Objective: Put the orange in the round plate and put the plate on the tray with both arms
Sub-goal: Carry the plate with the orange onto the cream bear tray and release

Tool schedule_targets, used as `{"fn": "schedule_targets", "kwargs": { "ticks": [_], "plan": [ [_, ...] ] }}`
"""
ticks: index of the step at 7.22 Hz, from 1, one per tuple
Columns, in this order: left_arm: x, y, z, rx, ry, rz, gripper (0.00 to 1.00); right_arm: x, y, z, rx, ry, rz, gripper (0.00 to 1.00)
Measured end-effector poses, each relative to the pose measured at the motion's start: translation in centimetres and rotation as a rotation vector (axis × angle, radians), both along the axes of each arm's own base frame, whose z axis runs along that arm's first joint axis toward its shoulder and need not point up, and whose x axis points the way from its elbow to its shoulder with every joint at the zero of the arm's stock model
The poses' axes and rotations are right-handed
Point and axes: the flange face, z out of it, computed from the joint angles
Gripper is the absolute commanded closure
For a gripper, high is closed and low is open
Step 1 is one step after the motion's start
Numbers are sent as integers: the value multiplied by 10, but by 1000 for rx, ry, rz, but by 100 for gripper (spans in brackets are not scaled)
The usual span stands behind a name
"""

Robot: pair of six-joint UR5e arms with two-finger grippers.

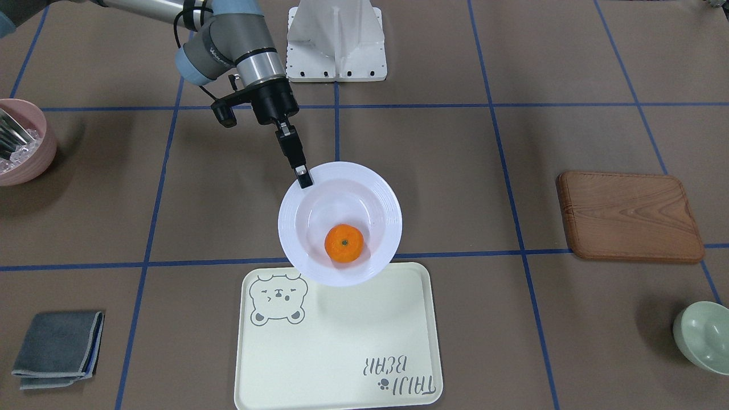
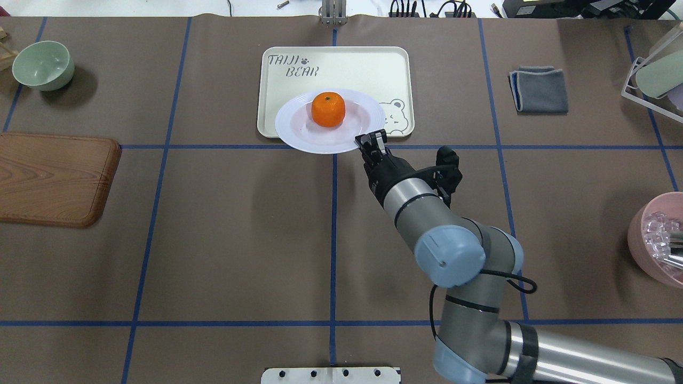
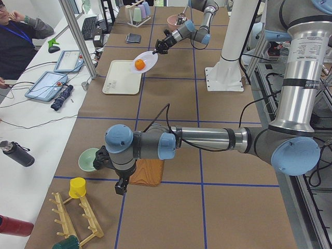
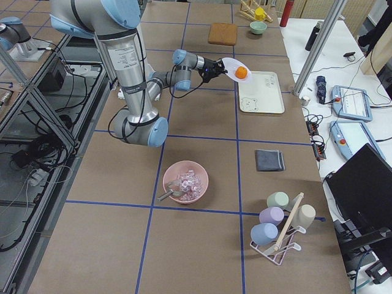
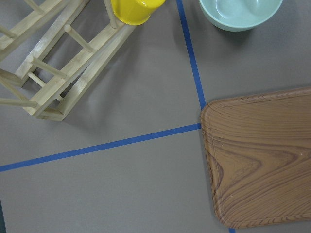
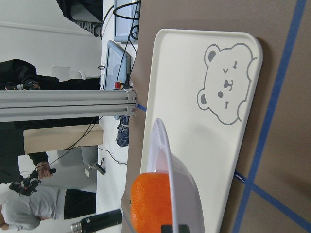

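The orange is inside the plate's rim, and the cream tray is free. My right gripper should keep carrying the plate until it is resting on the tray (image 1: 340, 336).
The orange (image 1: 344, 243) lies in the white round plate (image 1: 388, 212), off its centre. My right gripper (image 1: 303, 177) is shut on the plate's rim on the robot's side and holds the plate in the air. In the overhead view the plate (image 2: 291, 125) hangs over the near edge of the cream tray (image 2: 347, 66). The right wrist view shows the plate edge-on, the orange (image 6: 150, 201) behind its rim and the tray (image 6: 184, 97) beyond. My left gripper (image 3: 120, 185) shows only in the exterior left view, beside the wooden board; I cannot tell whether it is open.
A brown wooden board (image 1: 629, 216) and a pale green bowl (image 1: 703, 336) lie on my left side. On my right are a pink bowl (image 1: 23, 142) and a folded grey cloth (image 1: 57, 348). A wooden rack with a yellow cup (image 5: 136, 9) stands past the green bowl.
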Motion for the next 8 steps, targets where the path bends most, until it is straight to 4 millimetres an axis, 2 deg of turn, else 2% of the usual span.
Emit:
{"fn": "schedule_targets", "kwargs": {
  "ticks": [2, 3, 5, 6, 7, 8],
  "plan": [
    [0, 0, 0, 0, 0, 0, 2, -48, -67, -11, -72, 69, 73, 100],
    [0, 0, 0, 0, 0, 1, 2, -65, -95, -12, -101, 99, 102, 100],
    [1, -1, 0, 0, 0, 1, 2, -84, -138, -13, -138, 146, 146, 100],
    [1, -1, 0, 0, 0, 1, 2, -92, -151, -11, -151, 170, 160, 100],
    [1, -1, 0, 0, 0, 1, 2, -96, -158, -11, -156, 183, 170, 80],
    [1, -1, 0, 0, 0, 1, 2, -99, -161, -10, -157, 195, 174, 1]
  ]
}}
